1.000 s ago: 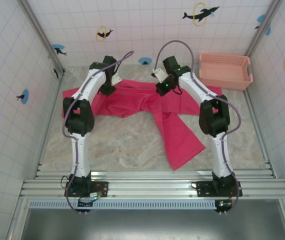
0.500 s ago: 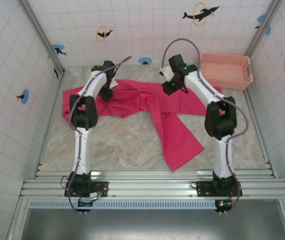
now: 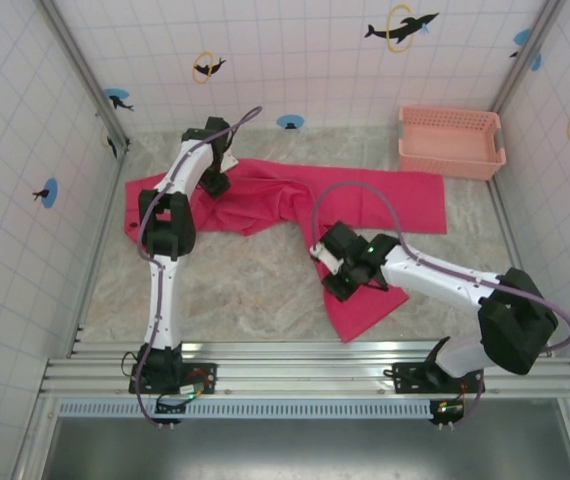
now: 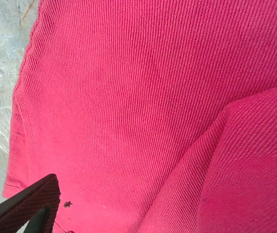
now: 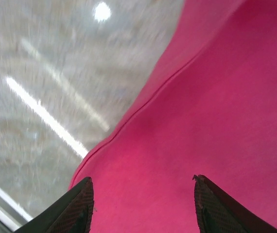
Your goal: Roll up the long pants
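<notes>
I should keep moving my right gripper toward the near leg's end (image 3: 352, 325) and close on the near leg's side edge (image 3: 330, 312), as that edge lies clear of the far leg.
The long pants (image 3: 295, 200) lie spread on the marbled table, magenta, with one leg stretched toward the back right and the other (image 3: 360, 285) running to the front. My left gripper (image 3: 213, 183) hovers low over the pants' left end, open; the left wrist view has ribbed cloth (image 4: 129, 97) with a fold at the right and one finger (image 4: 31, 206) at the bottom left. My right gripper (image 3: 333, 278) hangs over the near leg by its left edge. It is open (image 5: 143, 194) and holds nothing, with flat cloth (image 5: 216, 107) beneath.
A salmon-pink slotted basket (image 3: 450, 140) stands at the back right, just behind the far leg's end. Tiled walls close the left, right and back. Bare table (image 3: 235, 290) lies left of the near leg. A metal rail (image 3: 305, 365) runs along the front.
Both grippers have opened and let go of the cloth. The right arm swung from the back of the pants down to the near leg. The left arm shifted only slightly.
</notes>
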Controlling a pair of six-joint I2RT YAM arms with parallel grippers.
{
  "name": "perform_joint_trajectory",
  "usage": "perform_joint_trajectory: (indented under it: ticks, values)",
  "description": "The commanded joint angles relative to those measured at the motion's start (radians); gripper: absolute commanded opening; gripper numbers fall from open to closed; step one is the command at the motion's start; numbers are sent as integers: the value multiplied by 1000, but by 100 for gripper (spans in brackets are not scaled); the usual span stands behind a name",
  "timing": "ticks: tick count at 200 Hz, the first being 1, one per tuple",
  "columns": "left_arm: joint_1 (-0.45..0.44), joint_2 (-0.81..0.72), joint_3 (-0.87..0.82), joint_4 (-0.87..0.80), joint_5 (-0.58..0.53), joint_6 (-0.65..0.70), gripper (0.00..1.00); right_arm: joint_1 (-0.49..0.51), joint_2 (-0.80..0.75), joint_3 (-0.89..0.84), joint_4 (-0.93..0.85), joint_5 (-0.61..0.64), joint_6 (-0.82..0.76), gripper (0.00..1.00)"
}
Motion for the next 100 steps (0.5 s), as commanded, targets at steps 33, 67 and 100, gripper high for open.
perform_joint_trajectory:
  ticks: [33, 67, 100]
  values:
    - [-1, -25, 9, -1, 21, -26, 88, 112, 13, -91, 110, 187, 131, 57]
    - [-1, -33, -5, 3, 26, -24, 88, 135, 28, -101, 124, 156, 153, 57]
    - [-2, -41, -26, 10, 20, -22, 88, 184, 25, -96, 118, 175, 195, 57]
